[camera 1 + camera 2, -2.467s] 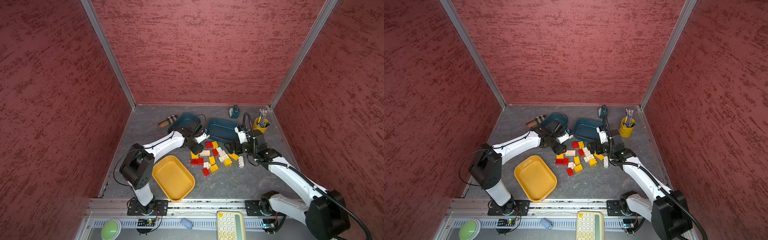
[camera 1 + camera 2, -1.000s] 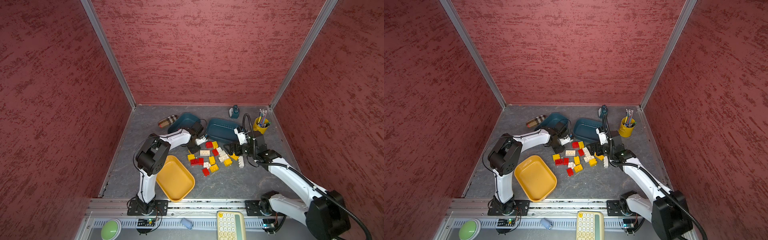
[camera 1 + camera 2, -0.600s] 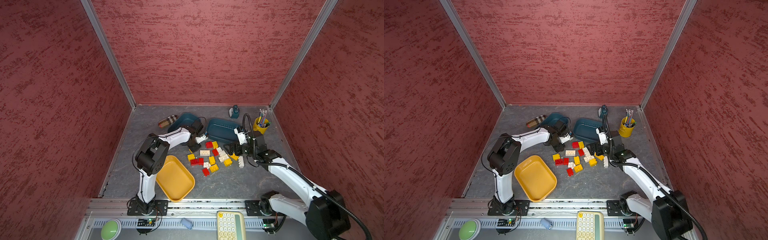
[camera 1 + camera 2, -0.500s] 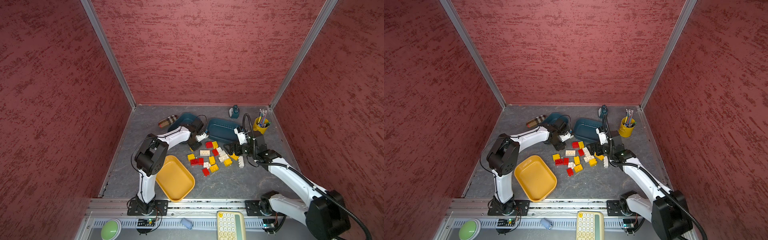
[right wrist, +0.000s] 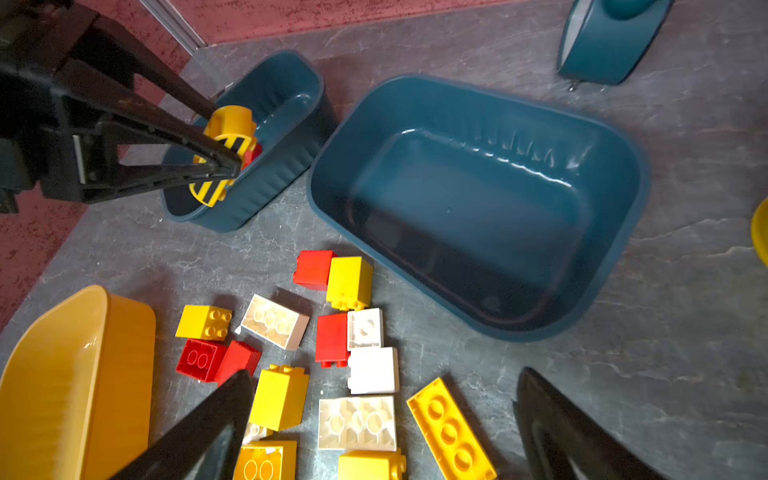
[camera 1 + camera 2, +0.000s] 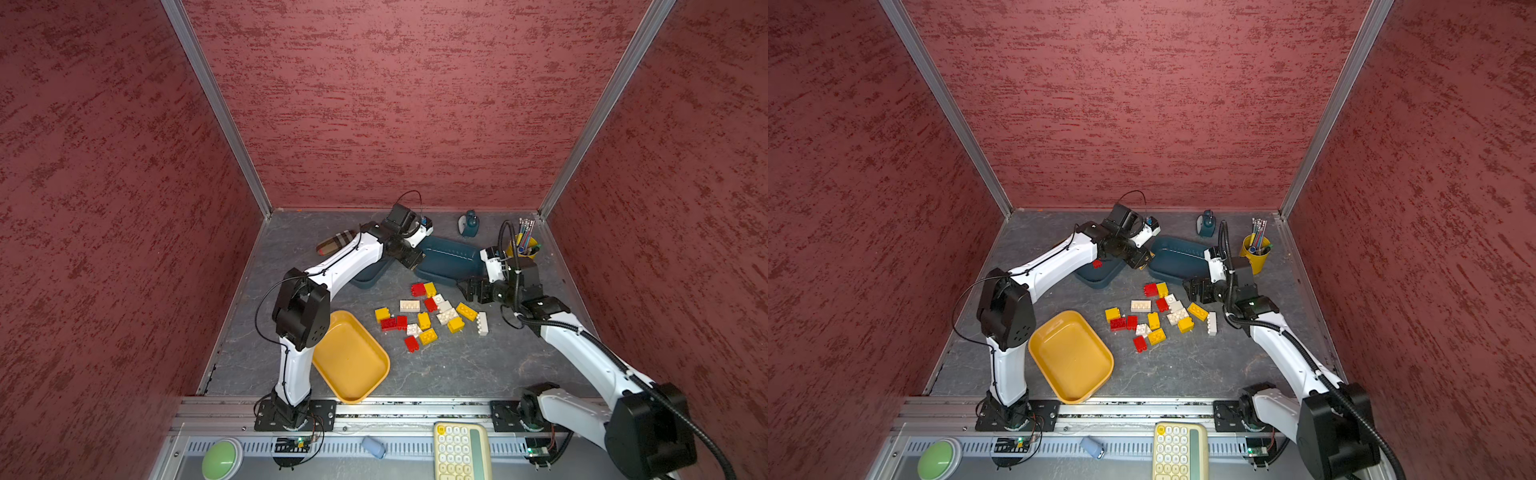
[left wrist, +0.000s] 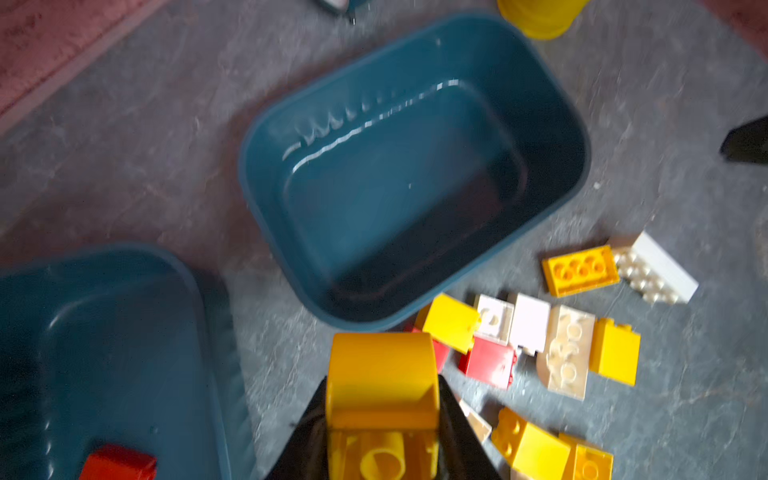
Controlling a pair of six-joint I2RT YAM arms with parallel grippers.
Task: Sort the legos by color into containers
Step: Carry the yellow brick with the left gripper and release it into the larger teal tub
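A red lego is in the smaller teal container (image 6: 1096, 263), so the robot's left gripper should keep taking the yellow lego to the empty larger teal container (image 6: 1179, 261) and let go inside it.
My left gripper (image 6: 411, 259) (image 7: 382, 415) is shut on a rounded yellow lego (image 7: 382, 382) (image 5: 228, 124), raised over the gap between the two teal containers. The smaller teal container (image 6: 1096, 276) (image 5: 282, 95) holds one red lego (image 6: 1097, 263) (image 7: 118, 461). The larger teal container (image 6: 449, 257) (image 7: 395, 199) has nothing in it, nor does the yellow container (image 6: 353, 357) (image 6: 1071, 357). Red, yellow and white legos (image 6: 428, 311) (image 6: 1158, 311) lie scattered in the middle. My right gripper (image 6: 467, 289) (image 5: 384, 374) stands open over the pile's right side, holding nothing.
A yellow cup with pens (image 6: 524, 245) stands at the back right and a small teal object (image 6: 469, 224) by the back wall. A plaid case (image 6: 336, 243) lies at the back left. A keypad (image 6: 459, 451) and a green button (image 6: 222, 455) sit on the front ledge.
My left gripper has lifted from the pile's far edge and swung back and right, carrying the yellow lego toward the teal containers. The right arm has moved slightly back and right.
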